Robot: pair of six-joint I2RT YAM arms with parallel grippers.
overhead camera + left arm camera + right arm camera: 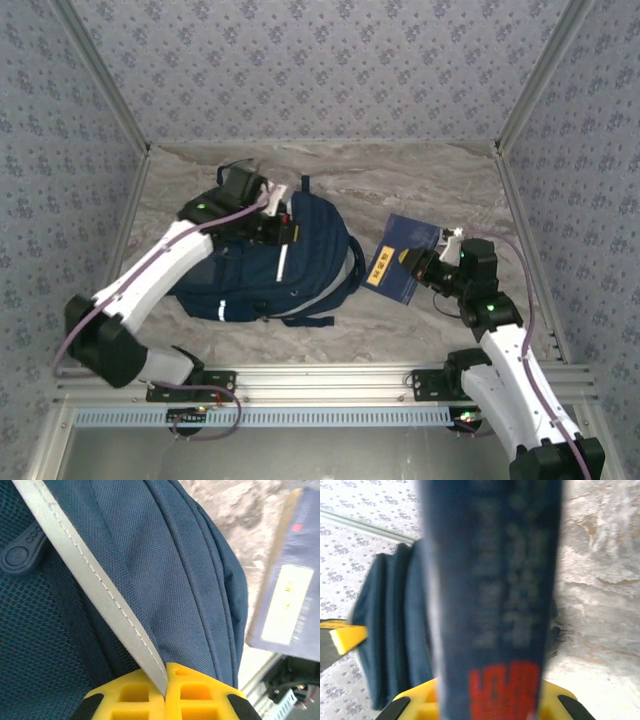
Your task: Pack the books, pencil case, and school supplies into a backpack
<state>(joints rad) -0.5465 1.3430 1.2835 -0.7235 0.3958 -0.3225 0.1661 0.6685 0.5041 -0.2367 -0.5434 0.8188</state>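
The navy book [396, 258] faces the backpack's opening [345, 279] and my left gripper is holding the white stripe, so my right gripper goes on into the opening before it lets go deep inside.
The navy backpack [300, 270] lies on the marble table, left of centre. At its upper edge my left gripper [285, 230] pinches it; up close, the yellow fingers [200, 695] are shut on a white reflective stripe [95, 580] sewn on the backpack [170, 575]. To the right of the backpack, my right gripper [412, 262] is shut on a navy book [402, 250] with a yellow label, held tilted above the table. In the right wrist view the book [490, 580] stands blurred between the yellow fingers [555, 700], with the backpack [390, 630] behind it. The same book [295, 595] appears at the right of the left wrist view.
Patterned walls enclose the table [430, 190] on three sides. A metal rail [320, 380] runs along the near edge. The backpack's straps [335, 295] trail toward the front. One yellow finger of the left gripper [347, 636] shows beside the backpack.
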